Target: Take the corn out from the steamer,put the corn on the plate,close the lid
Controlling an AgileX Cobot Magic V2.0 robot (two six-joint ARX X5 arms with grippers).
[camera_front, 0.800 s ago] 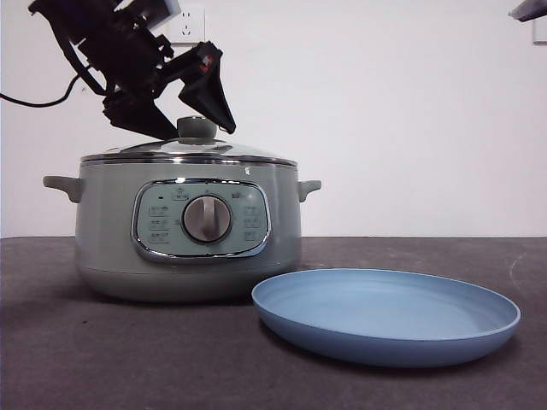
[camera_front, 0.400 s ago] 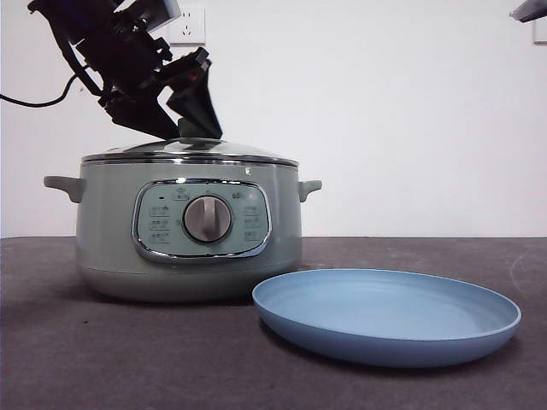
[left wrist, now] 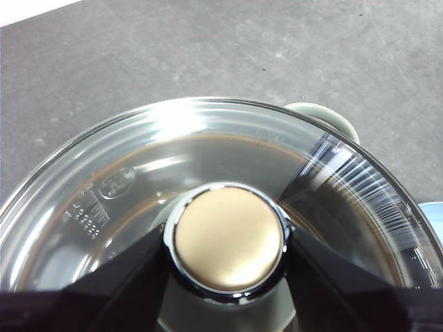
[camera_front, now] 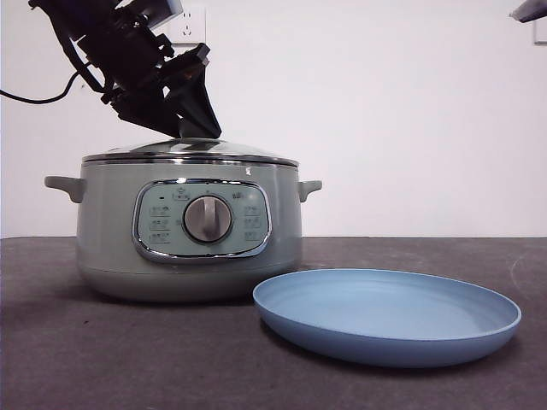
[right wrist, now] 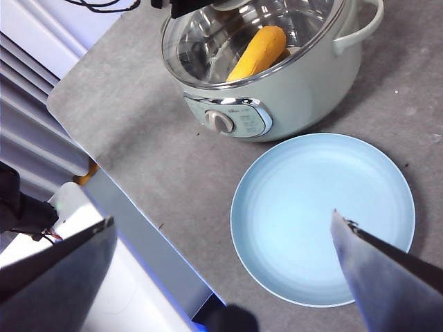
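Note:
I expect the steamer [camera_front: 188, 229] to be empty when I lift the corn out, because the darker patch [right wrist: 282, 55] beside the corn looks like the corn's reflection in shiny metal.
The sage-green steamer [camera_front: 188, 248] stands at the left with its glass lid [camera_front: 231, 152] on it. My left gripper [camera_front: 192, 128] reaches down from the upper left, and its jaws are shut on the lid's round knob [left wrist: 228, 238], one jaw pressing on each side. The yellow-orange corn [right wrist: 257, 52] lies inside the steamer [right wrist: 304, 90] and shows through the glass in the right wrist view. The light-blue plate [camera_front: 385, 316] lies empty to the right of the pot. My right gripper [right wrist: 223, 218] is open and hovers high over the plate [right wrist: 304, 200].
A dark grey table [camera_front: 85, 359] carries the pot and plate. The right arm shows only as a tip at the top right corner [camera_front: 530, 10]. A cable [camera_front: 34, 101] trails from the left arm. The table's edge [right wrist: 138, 214] and a white frame lie in front of the pot.
My left gripper's jaws have closed in around the knob. The lid still sits on the pot. The plate has not moved.

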